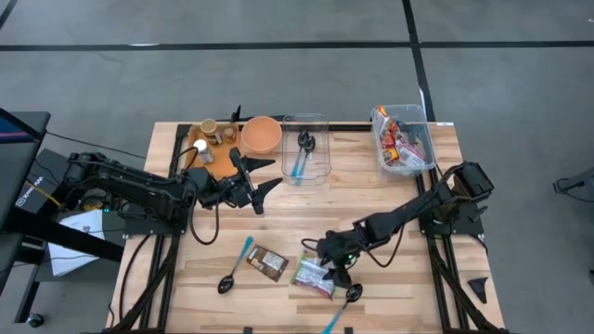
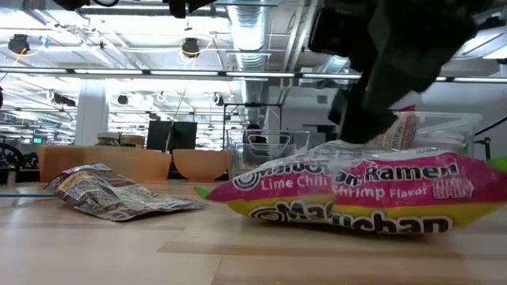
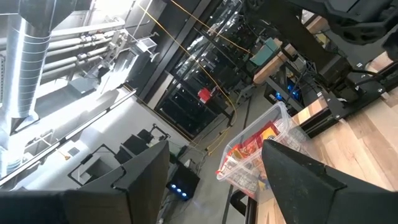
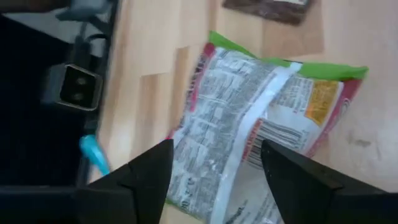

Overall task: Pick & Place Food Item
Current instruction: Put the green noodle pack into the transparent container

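Observation:
The ramen packet's back seam (image 4: 262, 95) runs at a slant across my right gripper's open fingers. Next, I turn the gripper to line up with the seam and pinch the packet's middle (image 4: 239, 148).
A pink and green ramen packet (image 1: 314, 276) (image 2: 356, 194) lies flat on the table near its front edge; the right wrist view shows its printed back (image 4: 261, 118). My right gripper (image 1: 334, 267) (image 4: 214, 180) stands open just over the packet's right part, slanting down, with both fingertips above it. Whether a finger touches the wrapper, I cannot tell. My left gripper (image 1: 260, 190) (image 3: 211, 180) is open and holds nothing, raised above the table's middle left.
A brown snack packet (image 1: 267, 263) (image 2: 119, 194) lies left of the ramen, a blue-handled spoon (image 1: 234, 269) beyond it, and another spoon (image 1: 343, 306) at the front edge. At the back stand a clear bin of food packs (image 1: 401, 139), a clear container (image 1: 304, 148) and an orange bowl (image 1: 261, 134).

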`<control>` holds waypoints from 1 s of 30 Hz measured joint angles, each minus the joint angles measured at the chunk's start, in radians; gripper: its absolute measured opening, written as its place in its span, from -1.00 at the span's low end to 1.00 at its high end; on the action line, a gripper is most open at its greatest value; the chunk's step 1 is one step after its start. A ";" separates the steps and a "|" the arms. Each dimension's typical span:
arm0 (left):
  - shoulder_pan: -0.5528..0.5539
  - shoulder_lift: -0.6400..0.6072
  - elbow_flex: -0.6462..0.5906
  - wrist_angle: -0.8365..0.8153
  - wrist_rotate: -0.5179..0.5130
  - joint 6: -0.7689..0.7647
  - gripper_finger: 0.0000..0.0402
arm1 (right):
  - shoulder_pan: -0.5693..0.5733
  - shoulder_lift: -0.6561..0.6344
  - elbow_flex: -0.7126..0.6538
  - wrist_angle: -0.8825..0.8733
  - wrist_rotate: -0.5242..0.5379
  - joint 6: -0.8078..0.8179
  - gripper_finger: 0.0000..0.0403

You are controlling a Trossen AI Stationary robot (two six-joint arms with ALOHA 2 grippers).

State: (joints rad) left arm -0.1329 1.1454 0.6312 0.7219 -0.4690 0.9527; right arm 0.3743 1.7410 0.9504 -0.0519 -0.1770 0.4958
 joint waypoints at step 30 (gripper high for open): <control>0.000 0.000 0.000 -0.001 0.000 0.000 0.24 | 0.000 0.078 0.000 0.042 0.068 0.074 -0.72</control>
State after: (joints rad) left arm -0.1333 1.1454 0.6312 0.7208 -0.4690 0.9527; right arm 0.3748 1.8191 0.9508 -0.0103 -0.1088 0.5699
